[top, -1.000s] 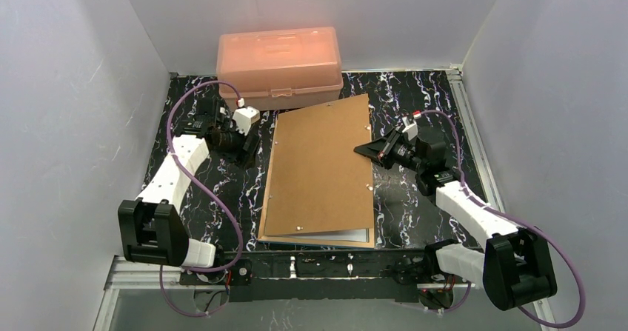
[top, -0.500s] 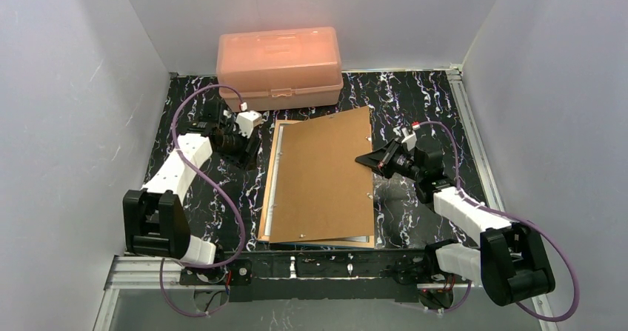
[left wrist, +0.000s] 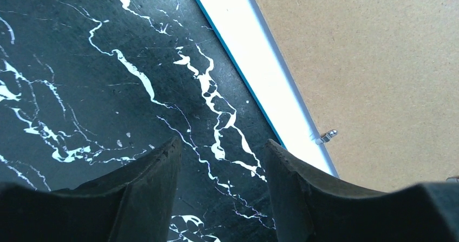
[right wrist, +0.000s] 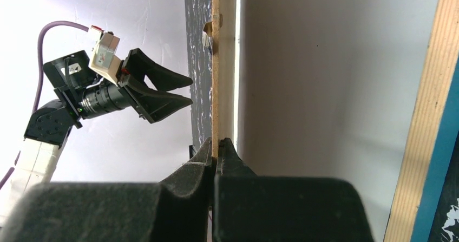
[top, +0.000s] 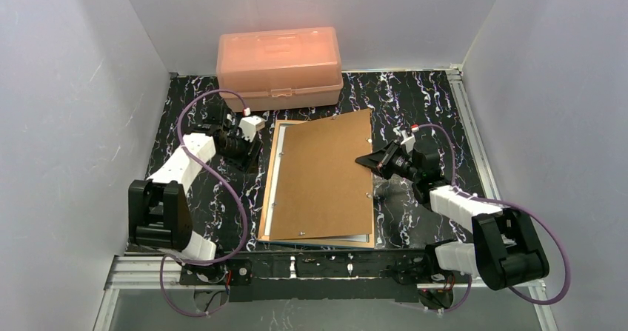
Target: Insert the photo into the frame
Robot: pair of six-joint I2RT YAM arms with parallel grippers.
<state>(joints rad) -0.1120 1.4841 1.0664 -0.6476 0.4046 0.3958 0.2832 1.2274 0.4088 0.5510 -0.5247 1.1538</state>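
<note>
The brown backing board's free edge [top: 278, 183] is inside the frame's wooden rim, so my right gripper keeps lowering the held edge and lets go of it over the photo [right wrist: 330, 90].
The frame [top: 264, 201] lies back up on the table, its wood-coloured edge showing at the left and front. A pale sheet, the photo [right wrist: 325, 90] white side up, rests inside it; in the top view only a strip of the photo [top: 275, 179] shows. Over both slants the brown backing board [top: 322, 175], and my right gripper [top: 364, 159] is shut on its right edge [right wrist: 216, 63]. My left gripper [top: 249, 155] hangs open over bare table just left of the frame's blue-lined edge [left wrist: 270, 79], with nothing between its fingers [left wrist: 146, 188].
A peach plastic box [top: 280, 57] stands at the back of the table, close behind the frame. White walls close in the left, right and back. A small metal clip [left wrist: 327, 136] sticks out at the frame's left edge.
The backing board's far edge has dropped lower over the frame, and a pale strip now shows along its left side. My left gripper's jaws have narrowed, still open. The right grip is unchanged.
</note>
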